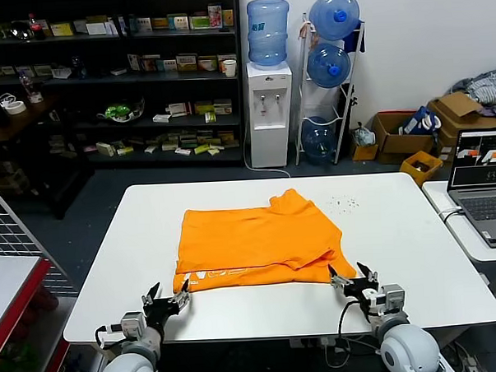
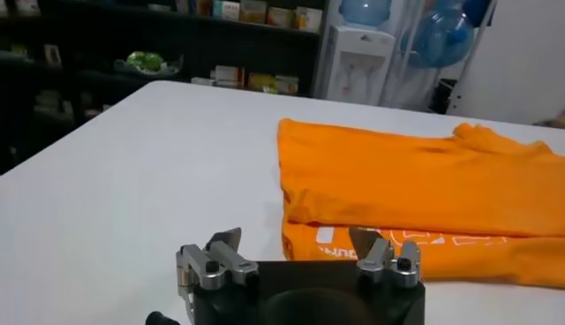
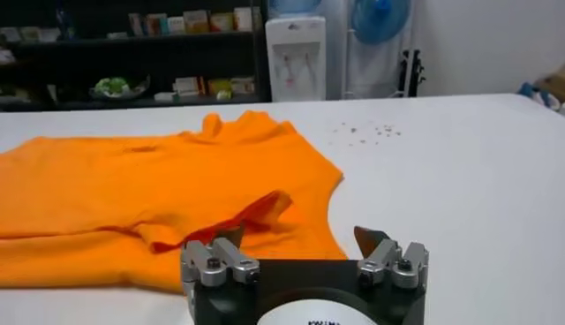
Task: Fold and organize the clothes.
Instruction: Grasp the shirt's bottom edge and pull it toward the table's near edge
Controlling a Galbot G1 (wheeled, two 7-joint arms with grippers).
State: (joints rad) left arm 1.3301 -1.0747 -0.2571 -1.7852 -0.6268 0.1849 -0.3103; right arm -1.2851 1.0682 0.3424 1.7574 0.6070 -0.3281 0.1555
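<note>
I should first drag the T-shirt's near corners closer [image 1: 348, 272] with my right gripper and my left gripper, because the orange T-shirt lies well in from the table's near edge [image 1: 263, 334].
The orange T-shirt [image 1: 254, 239] lies partly folded on the white table [image 1: 111, 266], with white lettering along its near edge. It also shows in the left wrist view [image 2: 415, 190] and the right wrist view [image 3: 150, 199]. My left gripper [image 1: 168, 300] is open and empty at the shirt's near left corner, just short of the cloth; its own view shows it too [image 2: 296, 243]. My right gripper [image 1: 354, 279] is open and empty at the shirt's near right corner, seen also in its own view [image 3: 300, 238].
A laptop [image 1: 484, 184] stands on a side table at the right. A water dispenser [image 1: 269, 111], bottle rack [image 1: 330, 75] and shelves [image 1: 111, 77] are behind. Small specks [image 1: 342, 203] lie on the table's far right. A wire rack [image 1: 7, 238] is at the left.
</note>
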